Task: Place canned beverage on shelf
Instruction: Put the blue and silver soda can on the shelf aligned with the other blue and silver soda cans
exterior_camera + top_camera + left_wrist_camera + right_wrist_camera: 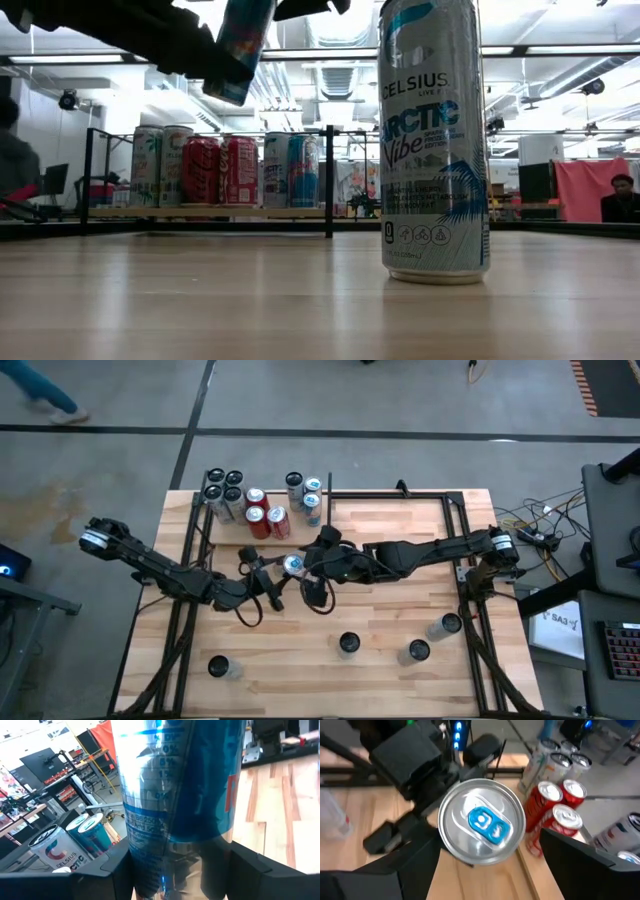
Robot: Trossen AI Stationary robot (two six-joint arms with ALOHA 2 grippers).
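Observation:
My left gripper is holding the canned beverage's lower body [231, 91]. My right gripper should grip the can's top end [293, 564] from above before lowering it onto the shelf.
A silver and blue canned beverage [293, 565] hangs over the middle of the table, its top [482, 822] facing up. My left gripper [280, 572] reaches in from the table's left and is shut on it. My right gripper [487, 870] comes from the right, open, with its fingers on either side of the can's top end and a gap showing on one side. The shelf [225, 534], a pale panel edged by black rods, stands at the far left of the table with several cans upright on it [225, 170]. My left gripper pinches the can's side wall [150, 865] between its two fingers [107, 872], one on each side of the body. The fingers come in about level from the table's left. The can [240, 50] is lifted clear of the table and leans a little.
A tall Celsius can [435, 140] stands on the table near the front. Other loose cans stand or lie toward the near edge [348, 645], [418, 651], [445, 625], [222, 667]. A bare black frame [455, 510] borders the far right of the table.

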